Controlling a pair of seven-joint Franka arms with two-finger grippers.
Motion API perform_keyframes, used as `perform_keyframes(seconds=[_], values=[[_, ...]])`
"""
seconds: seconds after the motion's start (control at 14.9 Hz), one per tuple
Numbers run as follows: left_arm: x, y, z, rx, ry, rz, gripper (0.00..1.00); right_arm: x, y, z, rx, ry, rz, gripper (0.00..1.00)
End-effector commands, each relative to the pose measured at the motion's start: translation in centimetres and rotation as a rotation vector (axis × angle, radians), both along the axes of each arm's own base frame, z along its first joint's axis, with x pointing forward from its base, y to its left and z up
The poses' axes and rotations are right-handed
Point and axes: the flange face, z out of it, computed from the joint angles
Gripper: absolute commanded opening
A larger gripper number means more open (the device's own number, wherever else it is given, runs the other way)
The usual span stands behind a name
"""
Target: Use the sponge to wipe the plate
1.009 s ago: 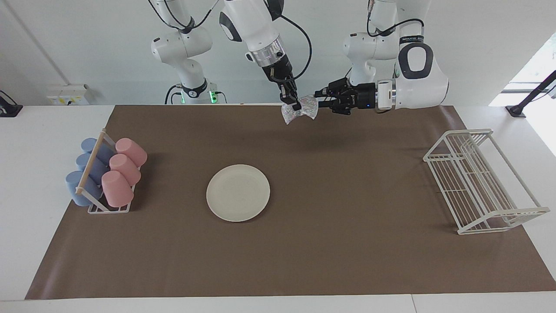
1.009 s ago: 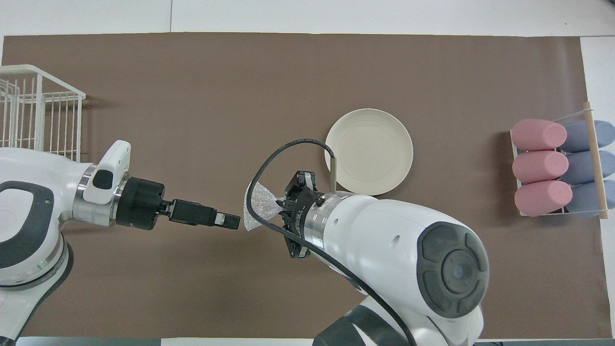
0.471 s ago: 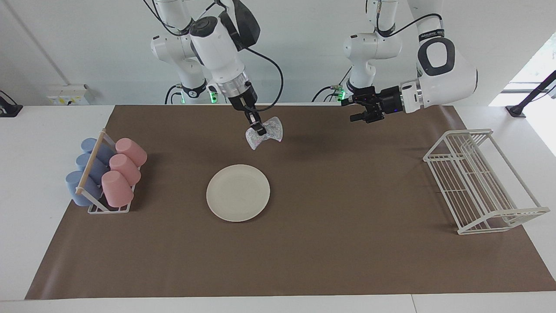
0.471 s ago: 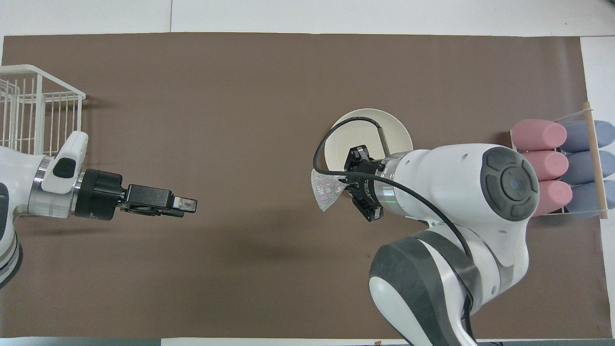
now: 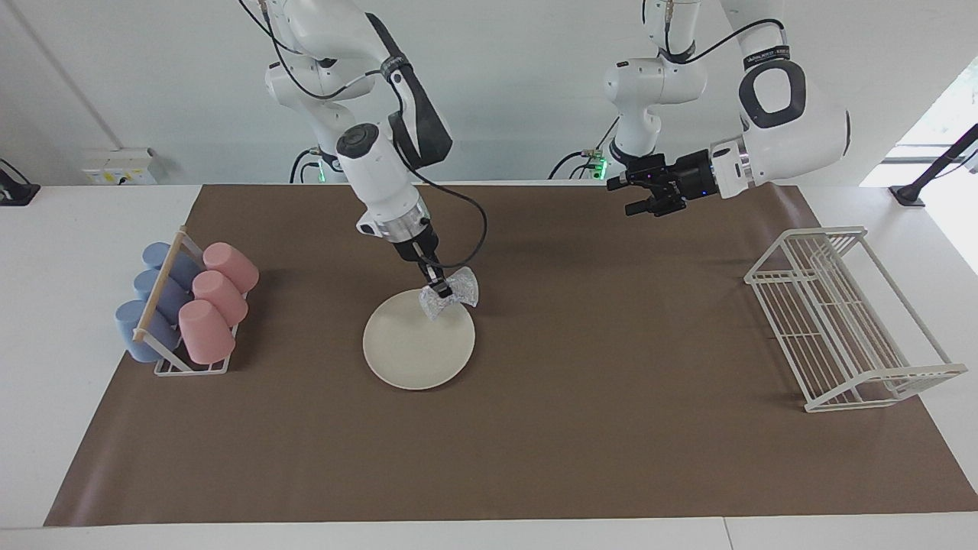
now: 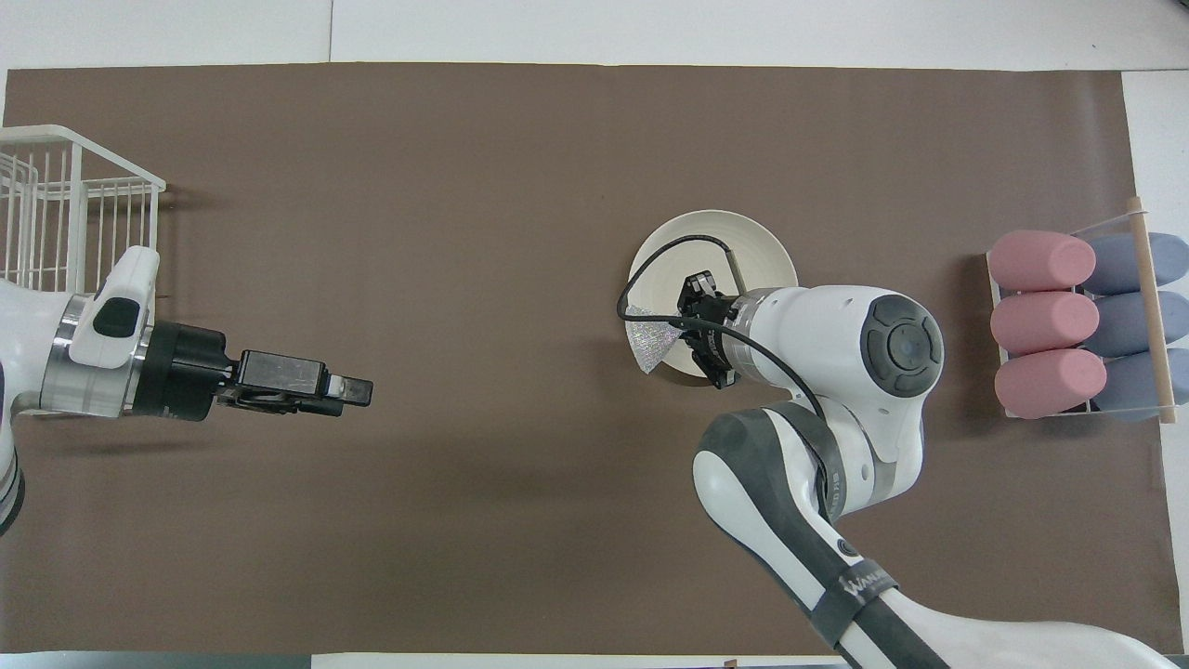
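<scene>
The sponge reaches beyond the plate's rim on the side closest to the robots. My right gripper should move the sponge back toward the plate's middle [image 5: 419, 339] and wipe there.
The cream-white plate [image 5: 416, 347] lies on the brown mat, toward the right arm's end. The silvery bow-shaped sponge [image 5: 449, 295] hangs by its pinched middle from my right gripper [image 5: 438, 289], which is shut on it. It is low over the plate's rim nearest the robots; whether it touches the plate I cannot tell. In the overhead view the right arm covers part of the plate [image 6: 734, 237], and the sponge [image 6: 650, 342] shows at the rim beside the right gripper [image 6: 685, 321]. My left gripper [image 5: 628, 196] [image 6: 360, 392] waits open and holds nothing, above the mat toward its own end.
A rack of pink and blue cups [image 5: 187, 305] [image 6: 1077, 325] stands at the right arm's end of the mat. A white wire rack [image 5: 840, 317] [image 6: 65, 209] stands at the left arm's end. The brown mat [image 5: 611, 443] covers most of the table.
The right gripper carried the sponge from beside the left gripper down to the plate's rim. The left gripper opened and drew back toward its own end.
</scene>
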Motion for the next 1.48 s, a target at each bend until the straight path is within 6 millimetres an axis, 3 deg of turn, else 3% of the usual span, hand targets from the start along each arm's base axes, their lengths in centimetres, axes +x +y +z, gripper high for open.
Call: perform_keyframes(seconds=[0.0, 0.27, 0.67, 0.87, 1.08, 1.21, 1.41], values=[[0.1, 0.1, 0.2, 0.030, -0.002, 0.006, 1.00, 0.8, -0.9, -3.2, -0.010, -0.012, 0.025, 0.00], [0.1, 0.2, 0.2, 0.030, -0.003, 0.009, 1.00, 1.6, -2.8, -6.1, -0.029, 0.005, 0.058, 0.00], [0.2, 0.4, 0.1, 0.033, -0.001, 0.014, 1.00, 4.0, -11.5, -7.6, -0.073, -0.034, 0.153, 0.00], [0.3, 0.4, 0.2, 0.035, -0.002, 0.020, 1.00, 3.5, -10.1, -8.1, -0.061, -0.021, 0.144, 0.00], [0.3, 0.4, 0.1, 0.039, 0.002, 0.030, 1.00, 2.3, -4.4, -8.2, -0.031, -0.022, 0.060, 0.00], [0.3, 0.4, 0.1, 0.040, 0.003, 0.031, 1.00, 1.8, -2.5, -8.8, -0.015, -0.023, 0.004, 0.00], [0.4, 0.4, 0.1, 0.040, 0.003, 0.033, 1.00, 2.0, -3.0, -8.8, -0.020, -0.031, 0.017, 0.00]])
